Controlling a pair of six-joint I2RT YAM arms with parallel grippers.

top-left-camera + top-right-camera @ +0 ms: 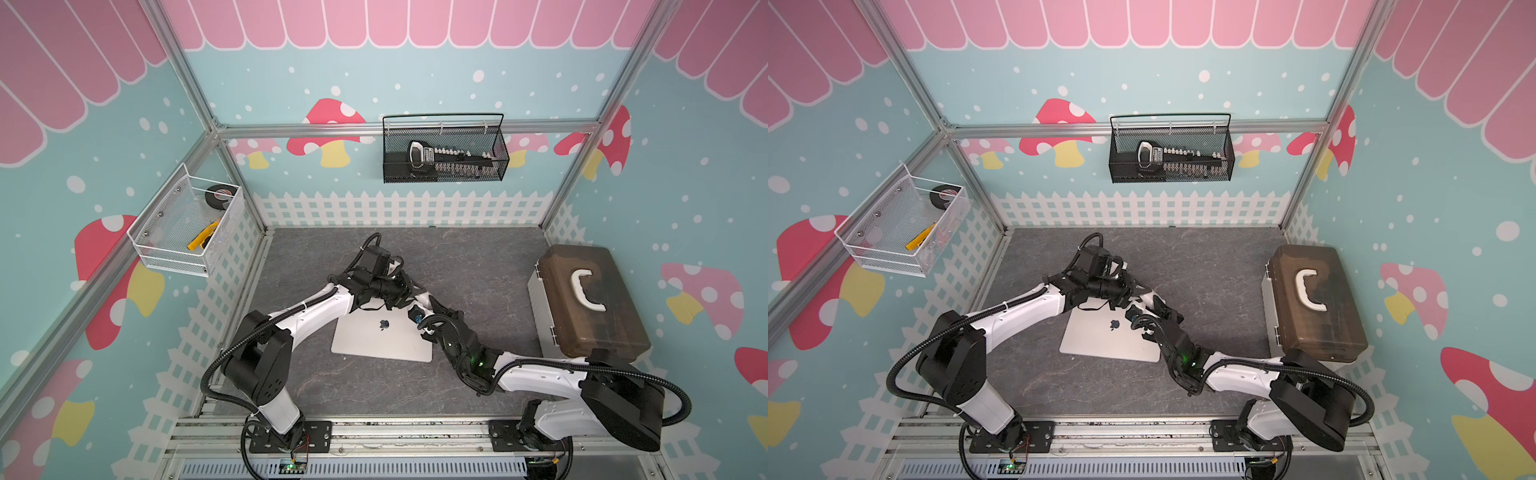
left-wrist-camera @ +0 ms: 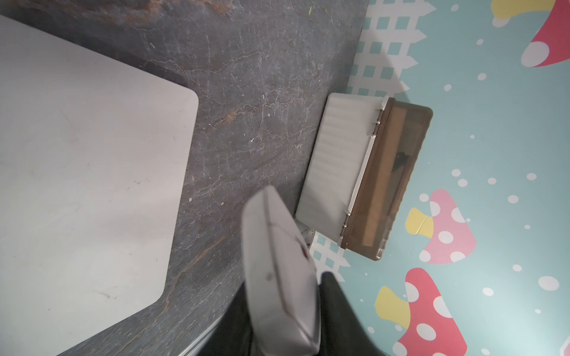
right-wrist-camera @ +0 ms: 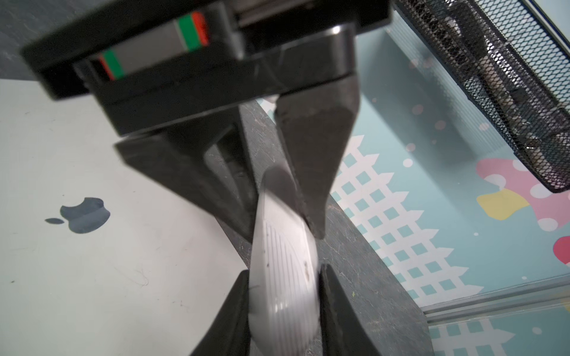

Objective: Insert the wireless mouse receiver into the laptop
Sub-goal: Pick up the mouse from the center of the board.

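I should open my left gripper while my right gripper turns the mouse's bottom side up, because the mouse slants on its edge where my grippers meet.
The closed silver laptop lies in the middle of the grey table, apple logo up, and also shows in the wrist views. Both arms meet over its far right corner around a white mouse. In the right wrist view my right gripper has both fingers pressed on the mouse. The left gripper's fingers are closed on the mouse's other end, both touching it. The left gripper straddles the mouse. The wireless mouse receiver is out of view.
A brown box with a white handle stands at the table's right edge. A black mesh basket hangs on the back wall. A white wire basket hangs on the left wall.
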